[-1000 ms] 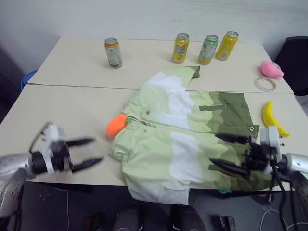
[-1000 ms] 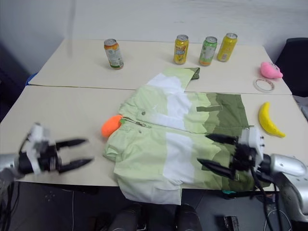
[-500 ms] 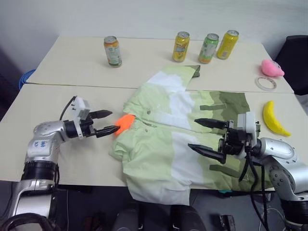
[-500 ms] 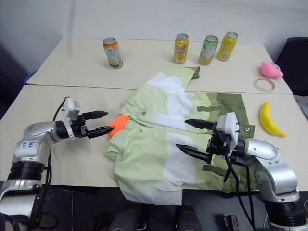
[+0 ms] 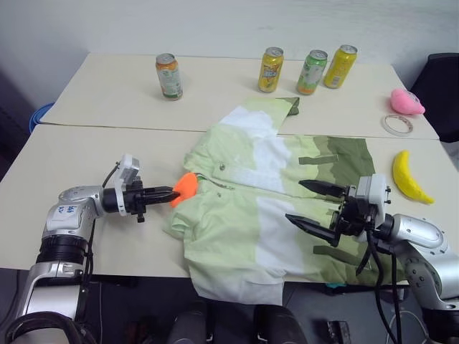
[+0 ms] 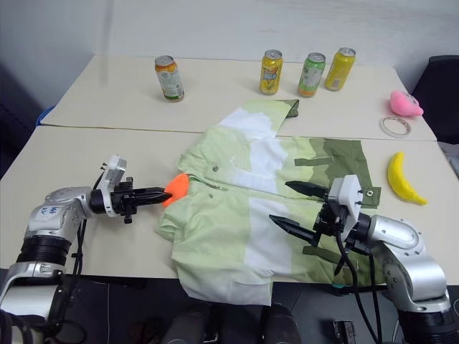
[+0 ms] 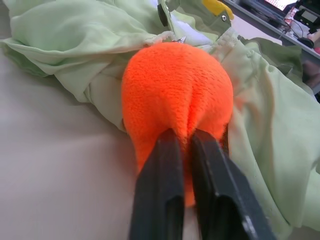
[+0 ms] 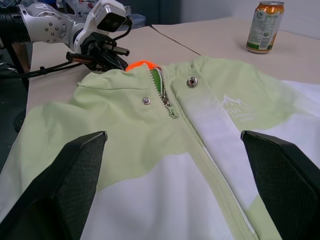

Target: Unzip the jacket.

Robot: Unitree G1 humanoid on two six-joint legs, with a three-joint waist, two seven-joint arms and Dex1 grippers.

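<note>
The orange plush toy is in my left gripper, far off at the jacket's collar, so next I put the toy down on the jacket's white band (image 5: 277, 208) for my right gripper to pull.
The jacket (image 5: 272, 208) lies flat on the front table, collar toward the left, banded light green, white and dark olive. Its pale zipper (image 8: 169, 106) is closed, with the pull near the collar. An orange plush toy (image 5: 186, 185) sits against the collar. My left gripper (image 5: 171, 193) is shut on the toy's near side, and its fingers (image 7: 160, 190) pinch the orange fabric. My right gripper (image 5: 295, 201) hovers open over the jacket's white and olive bands with nothing between its fingers (image 8: 75, 170).
Several drink cans stand on the far table: one (image 5: 168, 77) at the left, three (image 5: 311, 72) at the right. A pink toy (image 5: 406, 102), a tape ring (image 5: 395, 125) and a banana (image 5: 407, 177) lie to the jacket's right. A sleeve of the jacket hangs over the table's front edge.
My left gripper has come forward and to the right up to the orange toy and shut on it. The right gripper has stayed open over the jacket.
</note>
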